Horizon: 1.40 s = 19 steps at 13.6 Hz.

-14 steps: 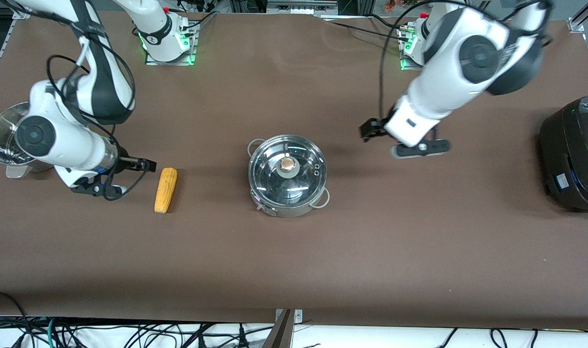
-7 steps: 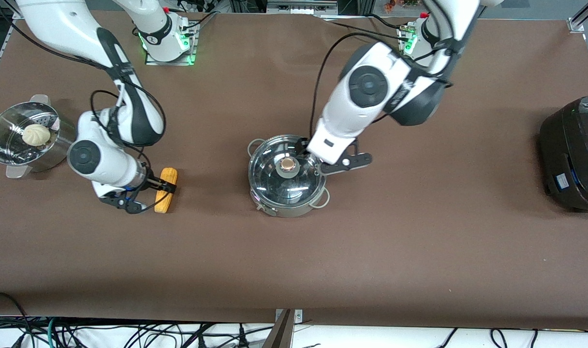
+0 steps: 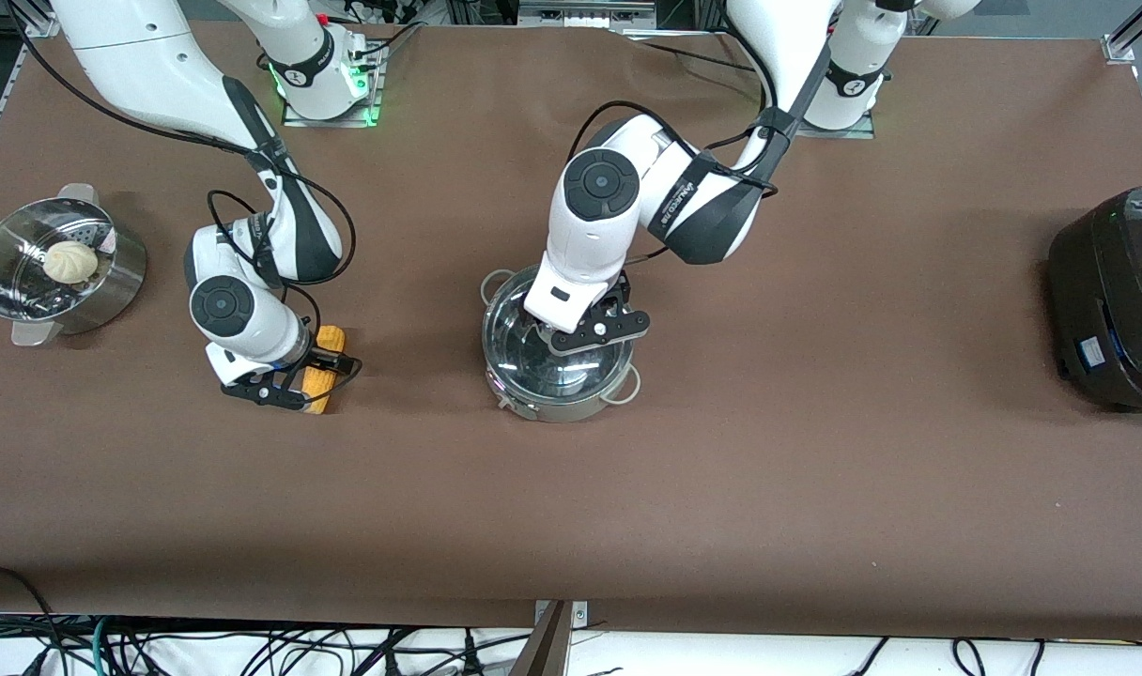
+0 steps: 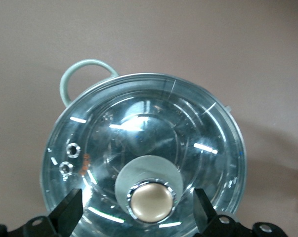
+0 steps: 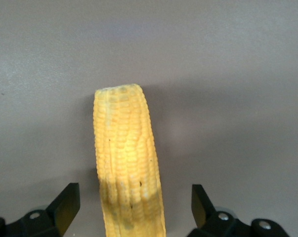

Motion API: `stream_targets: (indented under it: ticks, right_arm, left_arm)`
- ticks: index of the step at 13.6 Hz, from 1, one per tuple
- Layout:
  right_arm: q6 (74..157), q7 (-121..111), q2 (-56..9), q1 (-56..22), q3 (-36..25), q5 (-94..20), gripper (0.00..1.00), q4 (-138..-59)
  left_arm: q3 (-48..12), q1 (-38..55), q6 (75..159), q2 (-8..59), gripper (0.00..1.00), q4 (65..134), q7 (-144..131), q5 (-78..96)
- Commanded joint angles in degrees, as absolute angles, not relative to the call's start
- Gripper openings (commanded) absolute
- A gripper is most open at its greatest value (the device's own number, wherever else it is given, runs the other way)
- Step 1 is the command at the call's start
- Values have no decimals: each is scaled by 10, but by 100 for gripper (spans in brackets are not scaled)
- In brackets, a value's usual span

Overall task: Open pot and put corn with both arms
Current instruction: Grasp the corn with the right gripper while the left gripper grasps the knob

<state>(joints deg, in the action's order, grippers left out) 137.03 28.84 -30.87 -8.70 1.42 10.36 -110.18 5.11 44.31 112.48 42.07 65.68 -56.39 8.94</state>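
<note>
The yellow corn (image 3: 319, 388) seems shorter than the width of the steel pot (image 3: 551, 379), so it will fit inside lying down when I lower it.
The steel pot (image 3: 554, 404) stands mid-table with its clear glass lid (image 3: 513, 340) on. In the left wrist view the lid (image 4: 153, 123) fills the picture and its tan knob (image 4: 150, 201) sits between my fingers. My left gripper (image 3: 560, 324) (image 4: 137, 212) is open and low over the knob, one finger (image 4: 70, 207) on each side, not touching it. The yellow corn (image 3: 329, 338) (image 5: 126, 163) lies on the table toward the right arm's end. My right gripper (image 3: 310, 373) (image 5: 134, 205) is open and straddles the cob across its width, fingers (image 5: 67, 202) apart from it.
A perforated steel steamer basket (image 3: 111, 282) with a white bun (image 3: 69, 260) stands at the right arm's end of the table. A big black cooker (image 3: 1111, 300) stands at the left arm's end. Bare brown tabletop lies nearer the front camera.
The left gripper moved from beside the pot to over the lid's knob. The right gripper swung from beside the corn to over its middle. The pot and the corn have not moved.
</note>
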Motion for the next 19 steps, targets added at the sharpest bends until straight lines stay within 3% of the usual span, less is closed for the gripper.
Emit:
stream_targets:
  ticks: [1, 4, 6, 10, 14, 17, 19]
  right_arm:
    - [1429, 300, -325, -87, 15, 120, 97, -1121]
    - [1426, 291, -322, -87, 14, 154, 35, -1121]
    - [1426, 290, -320, -88, 14, 156, 13, -1121]
    - [1408, 288, -312, -89, 15, 156, 5, -1115]
    - [1311, 284, -295, -90, 23, 156, 2, -1066]
    - [1205, 271, -280, -90, 32, 147, 2, -1008]
    - [1122, 271, -280, -90, 45, 119, 2, -957]
  left_arm:
    - [62, 461, 1139, 447, 98, 628, -597, 78]
    - [62, 464, 1172, 455, 98, 638, -620, 78]
    - [62, 465, 1172, 460, 97, 638, -621, 78]
    - [62, 466, 1172, 459, 85, 649, -614, 79]
    - [62, 470, 1172, 459, 64, 660, -614, 76]
    - [62, 470, 1172, 458, 35, 662, -614, 79]
    - [62, 470, 1170, 455, 4, 662, -613, 79]
